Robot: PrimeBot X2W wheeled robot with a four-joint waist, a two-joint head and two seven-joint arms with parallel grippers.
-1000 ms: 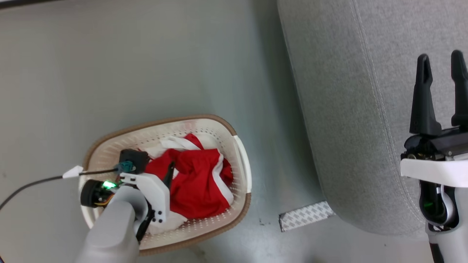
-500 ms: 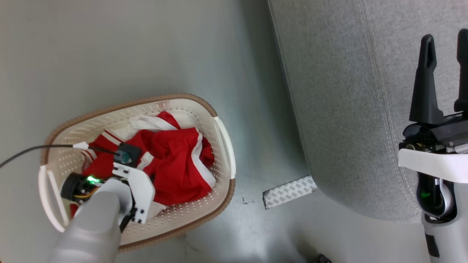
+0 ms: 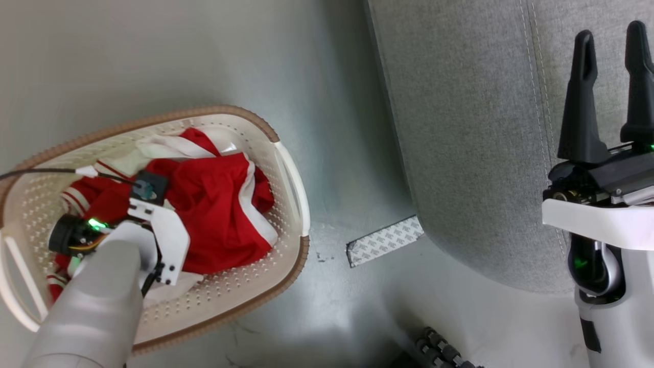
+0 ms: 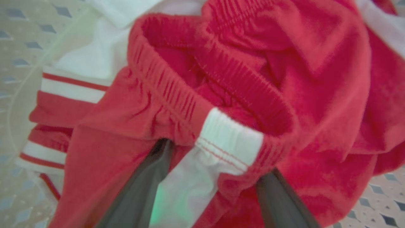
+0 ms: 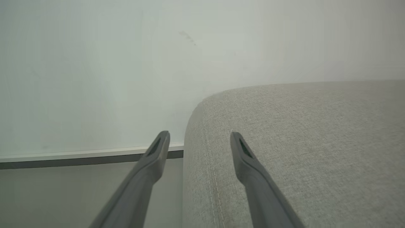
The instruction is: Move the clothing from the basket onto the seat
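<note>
The white-banded red clothing (image 3: 214,205) is lying loose on top, so it will come away when I lift it, and the striped cuffs (image 3: 75,201) will stay in the basket.
The cream basket (image 3: 292,179) with its tan rim stands on the floor at the left. It holds the bunched red and white clothing (image 3: 219,204). My left wrist (image 3: 156,235) points down into the pile. In the left wrist view my left gripper (image 4: 215,157) stands open, its fingers (image 4: 144,193) spread wide and their tips buried under a red elastic waistband with a white patch (image 4: 229,139). My right gripper (image 3: 610,33) hangs open and holds nothing above the grey seat (image 3: 475,128). The right wrist view has the same open gripper (image 5: 199,135) over the seat's rounded edge (image 5: 316,142).
Grey floor lies between basket and seat, with a patterned tape strip (image 3: 384,241) by the seat's corner. A black ribbed part (image 3: 444,350) pokes in at the bottom edge. A black cable (image 3: 41,172) crosses the basket's left side. A pale wall with a skirting board (image 5: 79,156) stands behind the seat.
The head camera has moved, so the whole picture slid left and the basket looks larger. A dark left finger that showed beside the wrist is now hidden. The right gripper stays open.
</note>
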